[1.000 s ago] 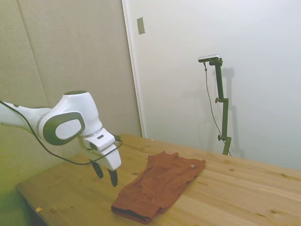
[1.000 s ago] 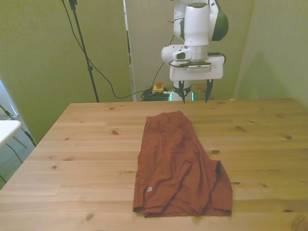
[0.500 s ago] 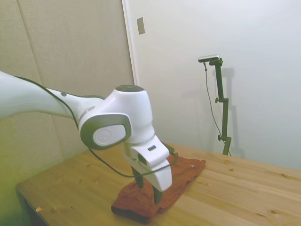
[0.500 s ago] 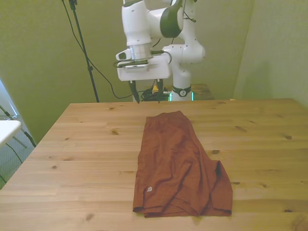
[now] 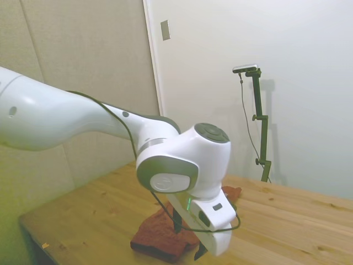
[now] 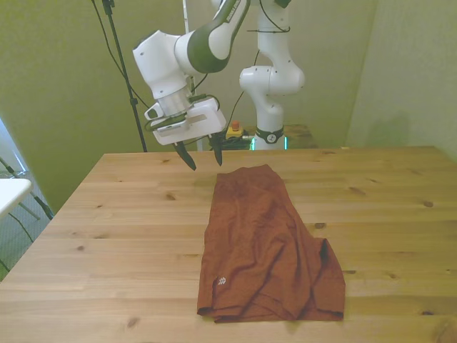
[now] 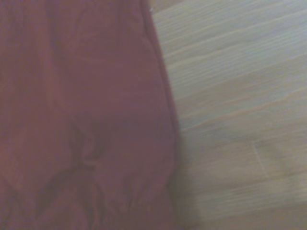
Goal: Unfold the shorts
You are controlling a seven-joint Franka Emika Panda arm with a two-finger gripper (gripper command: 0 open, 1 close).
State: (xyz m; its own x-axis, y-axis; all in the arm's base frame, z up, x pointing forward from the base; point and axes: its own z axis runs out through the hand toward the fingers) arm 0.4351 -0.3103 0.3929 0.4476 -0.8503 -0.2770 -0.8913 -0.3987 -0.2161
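Observation:
The fabric (image 5: 161,236) will spread out wider but keep a raised fold when I pull it open, because soft creases (image 7: 84,160) run through the doubled shorts.
The rust-brown shorts (image 6: 264,243) lie folded lengthwise on the wooden table (image 6: 114,236), running from the far middle toward the near edge, with a small pale logo near the front corner. In the side view the shorts (image 5: 160,234) are mostly hidden behind the arm. My gripper (image 6: 203,154) hangs open and empty above the table, tilted, just off the far corner of the shorts on the front view's left side. The wrist view shows the shorts (image 7: 81,120) blurred, with one long edge against bare wood.
The robot's white base (image 6: 270,78) stands behind the table's far edge. A white object (image 6: 11,191) pokes in at the front view's left, off the table. A wall stands close behind the table in the side view.
The arm has swung from behind the table's far middle toward the front view's left and come lower, closer to the shorts' far corner. The shorts have not moved.

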